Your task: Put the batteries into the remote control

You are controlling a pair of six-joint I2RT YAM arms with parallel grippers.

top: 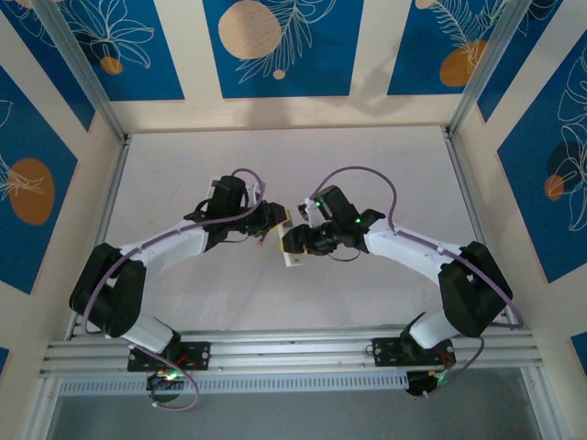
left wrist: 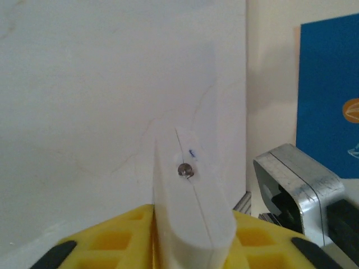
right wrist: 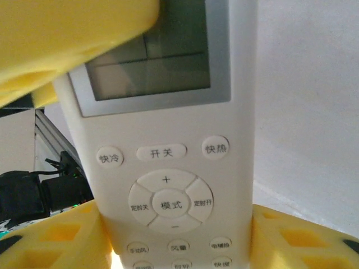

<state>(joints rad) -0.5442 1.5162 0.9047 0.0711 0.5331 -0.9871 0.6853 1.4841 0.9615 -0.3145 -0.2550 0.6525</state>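
Observation:
The buttons (right wrist: 171,202) face my right gripper, which spans the remote's side edges. It should open and grip the remote's lower end (top: 293,260) front to back over the battery cover.
Over the middle of the table, both arms hold a white remote control (top: 294,249) between them. My left gripper (top: 273,220) is shut on its top end; in the left wrist view the yellow fingers (left wrist: 112,242) clamp the remote (left wrist: 193,196), whose end face with a small emitter points away. My right gripper (top: 297,240) is shut on the lower part. In the right wrist view its yellow fingers (right wrist: 297,241) flank the remote (right wrist: 168,151), button face and grey display toward the camera. A yellow finger (right wrist: 67,39) of the left gripper overlaps the display. A battery is in sight on the table, just in front of my left gripper.
The white table (top: 275,165) is bounded by cream walls with blue panels (top: 275,46) and aluminium posts. An aluminium rail (top: 293,348) runs along the near edge by the arm bases. A grey metal block (left wrist: 297,185) sits right of the left fingers.

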